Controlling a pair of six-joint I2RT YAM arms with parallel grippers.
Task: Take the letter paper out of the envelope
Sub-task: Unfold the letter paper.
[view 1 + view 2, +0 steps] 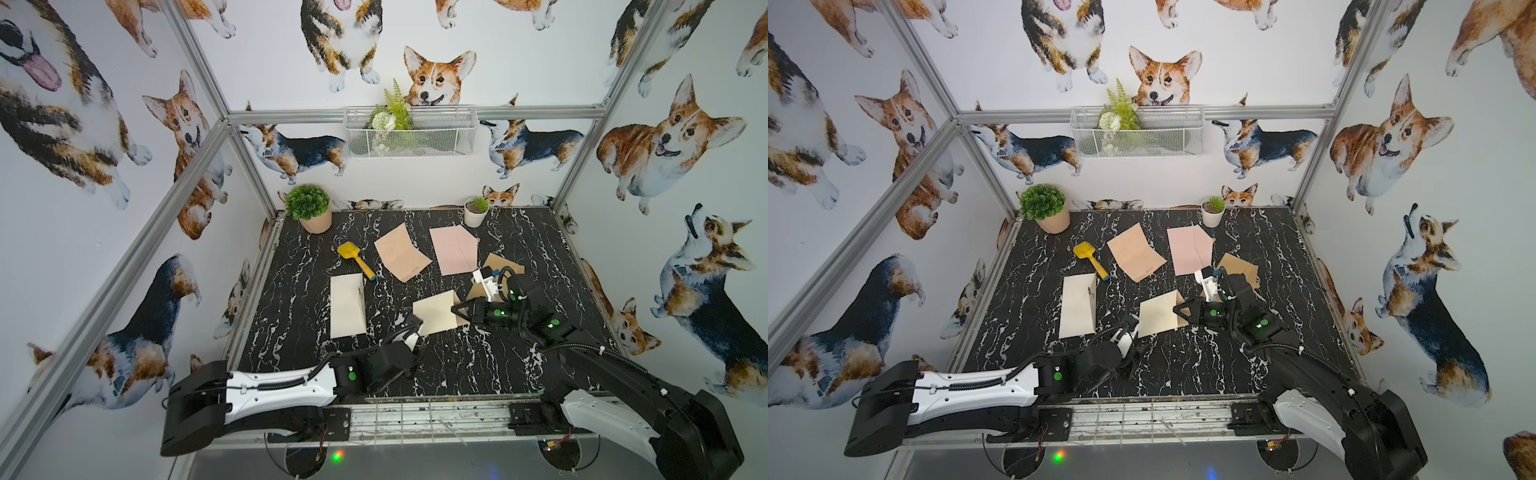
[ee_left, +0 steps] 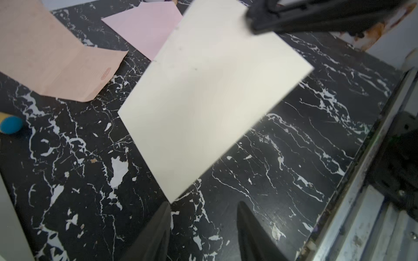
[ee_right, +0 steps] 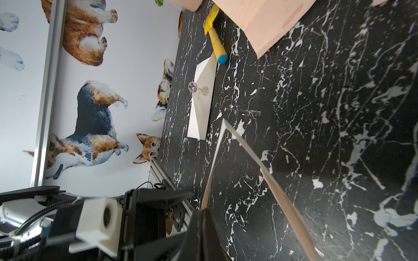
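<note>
The letter paper's cream side is facing up from my right gripper. My left gripper should therefore grab the letter paper's near corner and flip the tan leaf up.
A cream letter paper hangs tilted just above the black marble table. My right gripper is shut on the paper's right edge; in the right wrist view the jaws pinch the cream edge. A tan leaf spreads away below that edge, and both meet at the far end. My left gripper is open and holds nothing. The paper's near corner sits just ahead of one of its fingers. A cream envelope with its flap raised lies flat to the left, apart from the paper.
A folded peach sheet, a pink envelope and a brown envelope lie further back. A yellow toy shovel lies near the cream envelope. Potted plants stand at the back edge.
</note>
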